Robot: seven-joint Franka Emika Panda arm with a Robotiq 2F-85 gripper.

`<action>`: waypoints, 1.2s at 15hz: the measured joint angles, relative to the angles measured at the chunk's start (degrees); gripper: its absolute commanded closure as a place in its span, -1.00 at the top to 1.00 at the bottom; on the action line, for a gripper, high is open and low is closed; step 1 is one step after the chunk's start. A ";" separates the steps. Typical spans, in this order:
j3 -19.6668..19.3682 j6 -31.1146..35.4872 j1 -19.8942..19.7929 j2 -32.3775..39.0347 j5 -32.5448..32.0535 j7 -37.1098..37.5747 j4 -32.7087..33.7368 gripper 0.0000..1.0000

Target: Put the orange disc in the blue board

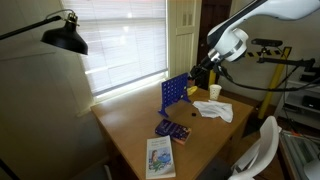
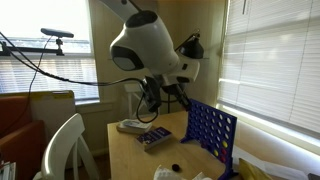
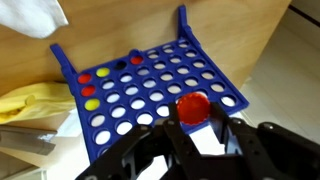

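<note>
The orange disc point(image 3: 193, 108) is held in the gripper at a slant to the upright board's slots, so the robot should raise its gripper and tilt it level before bringing the disc down to the blue board's top edge point(image 2: 213, 109).
The blue board point(image 1: 174, 93) stands upright on the wooden table in both exterior views point(image 2: 210, 131). In the wrist view it fills the middle point(image 3: 150, 75), with a few red and yellow discs in its left holes. My gripper point(image 3: 197, 122) is shut on the orange disc point(image 3: 193, 106), which it holds just over the board's top edge. In an exterior view the gripper point(image 1: 199, 73) hovers above the board's top right; the disc is too small to see there.
A paper cup point(image 1: 215, 92) and crumpled white paper point(image 1: 214, 110) lie right of the board. A flat dark book point(image 1: 173, 129) and a booklet point(image 1: 160, 157) lie nearer the table's front. A black lamp point(image 1: 65, 37) and a white chair point(image 1: 259, 150) stand close by.
</note>
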 measured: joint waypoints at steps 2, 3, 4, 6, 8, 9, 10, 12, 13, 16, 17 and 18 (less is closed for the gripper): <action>3.27 -2.19 -3.21 -1.93 8.87 -6.38 2.23 -0.79; 4.21 -3.02 -4.07 -2.56 13.32 -9.84 3.37 -0.79; 4.84 -3.50 -4.54 -2.95 17.80 -13.37 4.49 -0.79; 5.65 -3.61 -4.83 -2.94 26.86 -20.94 6.55 -0.79; 6.05 -3.61 -4.83 -2.52 35.89 -28.97 7.86 -0.79; 6.09 -3.61 -4.82 -2.33 40.52 -33.30 8.12 -0.79; 6.06 -3.60 -4.82 -2.22 45.00 -37.56 8.13 -0.79; 5.63 -3.47 -4.81 -2.02 53.59 -46.37 7.88 -0.79; 5.19 -3.47 -4.81 -2.00 57.61 -50.66 7.65 -0.79; 3.70 -3.47 -4.84 -1.50 69.01 -62.51 7.10 -0.29; 3.48 -3.48 -4.85 -1.21 70.15 -63.96 7.09 -0.29; 3.41 -3.48 -4.85 -1.02 70.42 -64.27 7.09 -0.79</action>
